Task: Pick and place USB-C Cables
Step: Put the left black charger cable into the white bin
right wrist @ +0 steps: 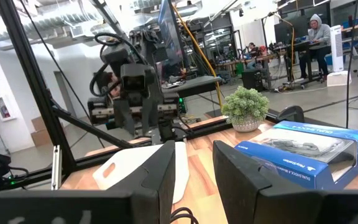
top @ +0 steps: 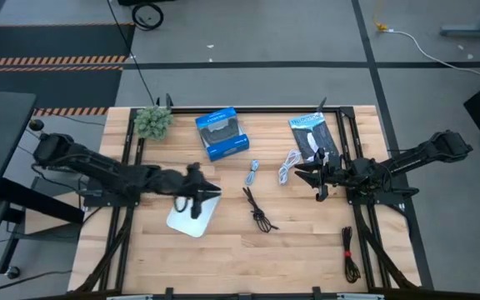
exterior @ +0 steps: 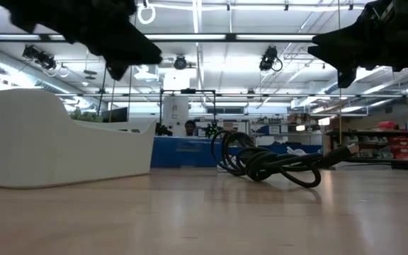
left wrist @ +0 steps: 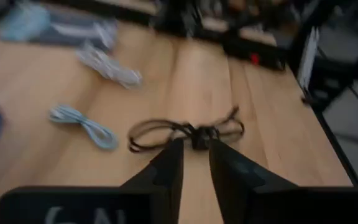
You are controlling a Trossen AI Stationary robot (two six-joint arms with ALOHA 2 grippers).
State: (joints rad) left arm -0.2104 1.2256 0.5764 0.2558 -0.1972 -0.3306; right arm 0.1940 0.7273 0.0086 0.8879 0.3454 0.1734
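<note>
The black USB-C cable bundle (top: pixel 260 214) is tied tight at its wrapped middle (left wrist: pixel 202 136), so its loops will stay bunched and come up together when the robot lifts it.
In the high view, a black USB-C cable bundle (top: pixel 258 212) lies mid-table. A short grey-blue one (top: pixel 252 173) and a white one (top: pixel 288 167) lie beyond it, and a black one with a red tie (top: pixel 350 254) lies near the right front. My left gripper (top: pixel 197 200) hangs part open over a white tray (top: pixel 186 221); its wrist view looks past the fingers (left wrist: pixel 196 155) at the black bundle (left wrist: pixel 188 134). My right gripper (top: pixel 315 179) hovers part open beside the white cable, above the table. The low view shows the black bundle (exterior: pixel 268 159) resting on the wood.
A blue box (top: pixel 222 133) and a small plant (top: pixel 152 121) stand along the far edge, and a flat black packet (top: pixel 313 137) lies right of them. Dark frame rails run down both sides of the table. Bare wood shows in front of the tray and the black bundle.
</note>
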